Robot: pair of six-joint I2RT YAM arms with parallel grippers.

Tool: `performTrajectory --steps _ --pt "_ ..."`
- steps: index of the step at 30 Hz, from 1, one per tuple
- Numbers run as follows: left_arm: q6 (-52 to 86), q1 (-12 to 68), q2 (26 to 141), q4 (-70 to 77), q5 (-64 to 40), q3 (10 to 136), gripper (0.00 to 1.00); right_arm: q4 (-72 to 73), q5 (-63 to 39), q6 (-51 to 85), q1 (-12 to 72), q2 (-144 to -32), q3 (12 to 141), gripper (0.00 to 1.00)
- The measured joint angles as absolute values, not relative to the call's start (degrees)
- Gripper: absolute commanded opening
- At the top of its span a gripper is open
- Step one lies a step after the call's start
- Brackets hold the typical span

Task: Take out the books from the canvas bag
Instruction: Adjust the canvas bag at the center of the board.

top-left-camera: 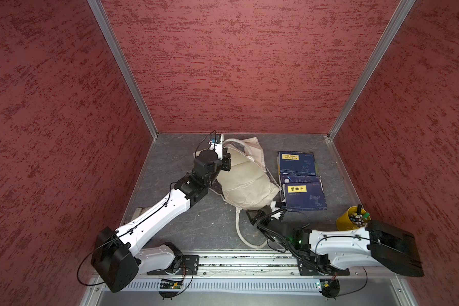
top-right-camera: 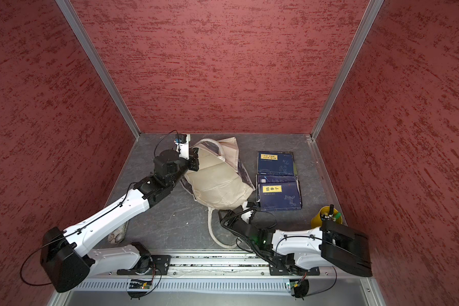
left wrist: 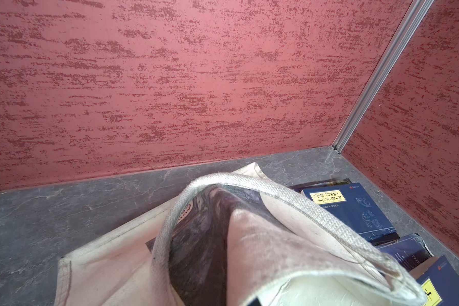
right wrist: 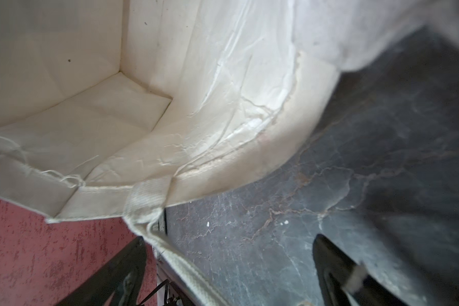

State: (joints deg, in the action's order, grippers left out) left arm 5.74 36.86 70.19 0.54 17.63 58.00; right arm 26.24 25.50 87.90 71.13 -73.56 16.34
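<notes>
The cream canvas bag will stand open on its own when I turn it upright, because the inside corner is boxy and sharply creased.
The cream canvas bag lies on its side on the grey table, bulging, its mouth toward the front. My left gripper is at its far left end, shut on the cloth. In the left wrist view bag cloth hides the fingers. My right gripper stands open at the bag's mouth, one handle strap crossing between its jaws. The bag's inside shows only cream lining. Three navy books lie right of the bag.
A yellow bucket of pens stands at the right, beside the right arm. A loop handle trails on the table toward the front rail. Red walls close in three sides.
</notes>
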Motion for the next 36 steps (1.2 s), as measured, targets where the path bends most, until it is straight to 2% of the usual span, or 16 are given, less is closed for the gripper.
performTrajectory --steps 11,15,19,21,24,27,31,35,36 --pt "6.87 39.03 70.17 -0.47 18.81 58.19 0.0 45.45 24.86 87.83 65.19 -89.54 18.74 0.92" --pt "7.27 39.64 70.02 -0.75 19.27 58.19 0.0 53.47 23.16 88.64 62.92 -96.66 18.96 0.85" --pt "7.75 40.25 69.47 -1.56 19.42 58.19 0.0 55.29 24.05 88.2 62.17 -97.84 19.22 0.79" --pt "8.21 40.53 69.14 -1.74 19.44 58.19 0.0 55.16 24.99 87.66 61.8 -97.84 19.79 0.73" --pt "8.78 40.97 68.66 -1.74 19.42 58.15 0.0 56.01 25.23 86.3 60.1 -97.89 20.64 0.54" --pt "9.45 41.19 68.12 -1.76 19.38 57.74 0.0 57.58 24.49 84.75 57.56 -99.18 21.63 0.29" --pt "9.65 41.17 67.68 -1.93 19.4 57.6 0.02 58.81 22.98 82.91 55.9 -100.57 21.93 0.0" --pt "9.56 40.27 67.46 -2.61 18.35 57.69 0.28 55.79 21.65 79.94 55.66 -99.5 24.51 0.0" --pt "9.76 39.7 67.46 -3.22 17.8 57.89 0.29 54.54 21.52 78.96 55.66 -98.74 25.36 0.0"
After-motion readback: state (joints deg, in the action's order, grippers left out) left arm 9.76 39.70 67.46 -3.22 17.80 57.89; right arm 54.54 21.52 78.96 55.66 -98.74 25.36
